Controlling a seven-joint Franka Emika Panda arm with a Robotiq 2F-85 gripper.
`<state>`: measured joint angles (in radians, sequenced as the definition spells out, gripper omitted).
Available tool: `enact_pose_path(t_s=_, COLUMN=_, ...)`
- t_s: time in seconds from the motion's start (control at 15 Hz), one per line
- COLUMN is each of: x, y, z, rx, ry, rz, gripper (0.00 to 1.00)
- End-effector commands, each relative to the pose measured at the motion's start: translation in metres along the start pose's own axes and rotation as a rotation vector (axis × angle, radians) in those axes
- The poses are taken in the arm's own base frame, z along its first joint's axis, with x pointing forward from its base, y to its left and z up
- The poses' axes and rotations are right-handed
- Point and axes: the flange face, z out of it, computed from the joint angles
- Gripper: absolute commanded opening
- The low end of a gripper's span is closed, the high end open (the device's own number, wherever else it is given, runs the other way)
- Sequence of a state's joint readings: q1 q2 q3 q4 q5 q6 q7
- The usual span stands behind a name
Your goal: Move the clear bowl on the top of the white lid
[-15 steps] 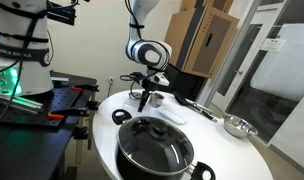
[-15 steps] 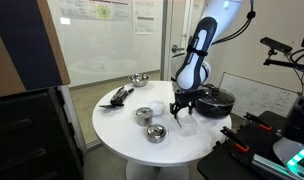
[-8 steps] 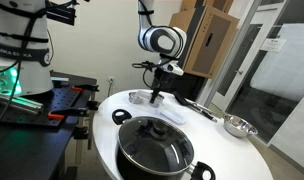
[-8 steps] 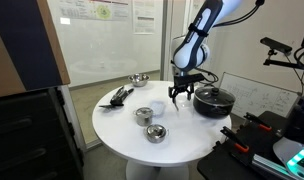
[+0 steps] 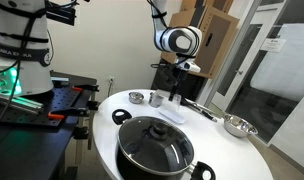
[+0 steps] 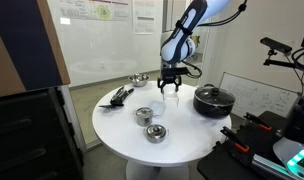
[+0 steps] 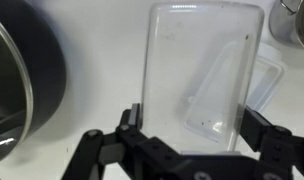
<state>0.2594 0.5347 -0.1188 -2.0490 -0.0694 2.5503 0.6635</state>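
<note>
My gripper should carry the clear bowl [image 7: 192,75] away from the black pot, over the lid [image 7: 235,90], before lowering it, because the bowl hangs toward the pot's side of the white lid.
My gripper [image 7: 195,122] is shut on the clear bowl [image 7: 202,60], a see-through rectangular tub with rounded corners, with one finger on each long side. It holds the tub well above the round white table in both exterior views [image 5: 178,92] [image 6: 171,89]. In the wrist view a white lid [image 7: 271,78] lies on the table below. It shows partly through the tub and partly past its right edge.
A large black pot with a glass lid [image 5: 154,146] [image 6: 213,100] [image 7: 20,70] stands on the table [image 6: 117,125]. Two small metal pots [image 6: 144,116], a pale shallow dish [image 6: 156,132], a metal bowl [image 6: 139,79] [image 5: 237,125] and black utensils [image 6: 119,96] also lie there.
My gripper has risen from the table beside the pot and swung away from it toward the table's middle, carrying the clear bowl.
</note>
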Motion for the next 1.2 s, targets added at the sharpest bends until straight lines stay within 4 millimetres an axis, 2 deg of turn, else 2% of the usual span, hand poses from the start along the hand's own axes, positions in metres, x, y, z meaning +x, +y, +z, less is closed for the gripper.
enact_pose_path(t_s=0.0, x=0.002, y=-0.005, z=0.004, rx=-0.003, ry=-0.001, rz=0.0, gripper=0.9)
enact_pose_path(t_s=0.33, x=0.002, y=-0.002, z=0.006, rx=-0.005, ry=-0.004, rz=0.003, gripper=0.9)
enact_pose_path(t_s=0.4, x=-0.004, y=-0.003, z=0.012, rx=-0.012, ry=-0.017, rz=0.002, gripper=0.65)
enact_pose_path(t_s=0.73, x=0.0, y=-0.01, z=0.036, rx=-0.016, ry=-0.085, rz=0.106, gripper=0.65)
enact_pose_path(t_s=0.87, x=0.007, y=-0.01, z=0.038, rx=0.002, ry=-0.1, rz=0.163, gripper=0.65)
enact_pose_path(t_s=1.13, x=0.028, y=-0.008, z=0.03, rx=0.039, ry=-0.109, rz=0.262, gripper=0.65)
